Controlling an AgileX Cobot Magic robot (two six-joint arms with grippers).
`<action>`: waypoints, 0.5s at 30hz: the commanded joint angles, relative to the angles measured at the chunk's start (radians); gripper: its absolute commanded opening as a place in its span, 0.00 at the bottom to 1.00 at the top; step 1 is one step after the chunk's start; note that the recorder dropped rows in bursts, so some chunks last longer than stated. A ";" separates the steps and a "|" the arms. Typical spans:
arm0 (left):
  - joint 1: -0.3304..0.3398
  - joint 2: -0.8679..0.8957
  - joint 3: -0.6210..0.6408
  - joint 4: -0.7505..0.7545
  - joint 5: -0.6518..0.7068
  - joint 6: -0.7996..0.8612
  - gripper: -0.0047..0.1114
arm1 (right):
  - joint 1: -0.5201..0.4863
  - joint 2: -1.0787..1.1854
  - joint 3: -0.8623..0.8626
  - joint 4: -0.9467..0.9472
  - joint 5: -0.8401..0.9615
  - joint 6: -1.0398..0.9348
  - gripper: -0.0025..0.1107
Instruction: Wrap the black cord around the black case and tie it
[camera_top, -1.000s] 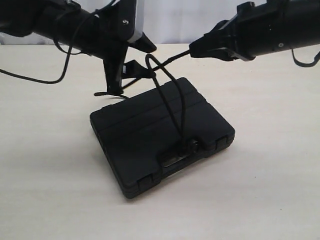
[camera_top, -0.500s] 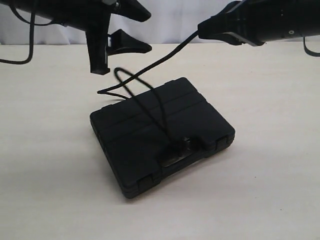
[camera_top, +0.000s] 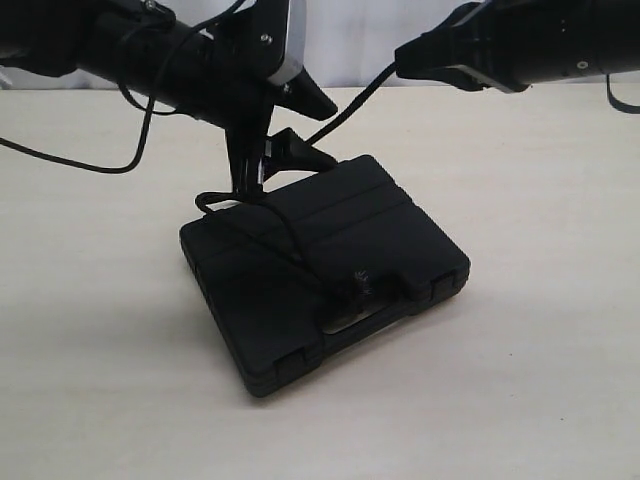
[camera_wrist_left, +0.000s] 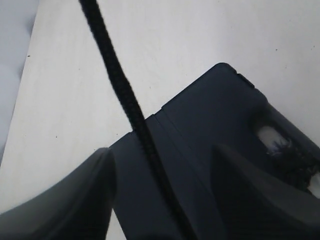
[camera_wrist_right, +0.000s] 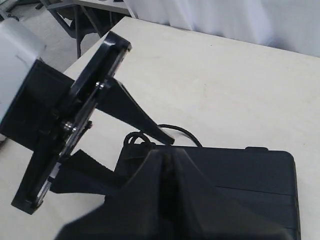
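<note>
The black cord loops slack over the case's far edge (camera_top: 224, 198), so next my left gripper takes the cord and pulls while my right gripper steadies the case's handle (camera_top: 372, 325).
The black case (camera_top: 330, 265) lies flat on the table, handle slot toward the camera. The black cord (camera_top: 285, 235) lies slack across its lid to a knot (camera_top: 360, 285) at the handle slot, then rises taut from the case's far edge to my right gripper (camera_top: 402, 62), which is shut on it above and behind the case. My left gripper (camera_top: 318, 128) hangs open at the far edge. In the left wrist view the cord (camera_wrist_left: 125, 95) runs untouched between its fingers (camera_wrist_left: 65, 195) over the case (camera_wrist_left: 210, 120). The right gripper (camera_wrist_right: 167, 151) pinches the cord above the case (camera_wrist_right: 250, 175).
Pale wooden table (camera_top: 530, 330) all round the case. A glossy robot cable (camera_top: 90, 160) droops from the left arm at the back left. White curtain (camera_top: 350, 40) behind the table. In the right wrist view the left gripper's body (camera_wrist_right: 75, 125) stands close beside the case.
The left gripper rose, then came back down open to the case's far edge. The cord loop that stood above the lid has dropped flat. The right gripper moved slightly up and back.
</note>
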 joint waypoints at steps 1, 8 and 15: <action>-0.004 0.015 -0.008 -0.021 -0.018 -0.002 0.45 | -0.002 -0.005 -0.007 0.008 0.004 -0.011 0.06; -0.004 0.015 -0.008 -0.021 -0.059 -0.002 0.08 | -0.002 -0.005 -0.007 0.008 0.007 -0.011 0.06; -0.004 0.012 -0.008 -0.050 -0.201 -0.107 0.04 | -0.002 -0.005 -0.007 -0.152 0.004 0.212 0.38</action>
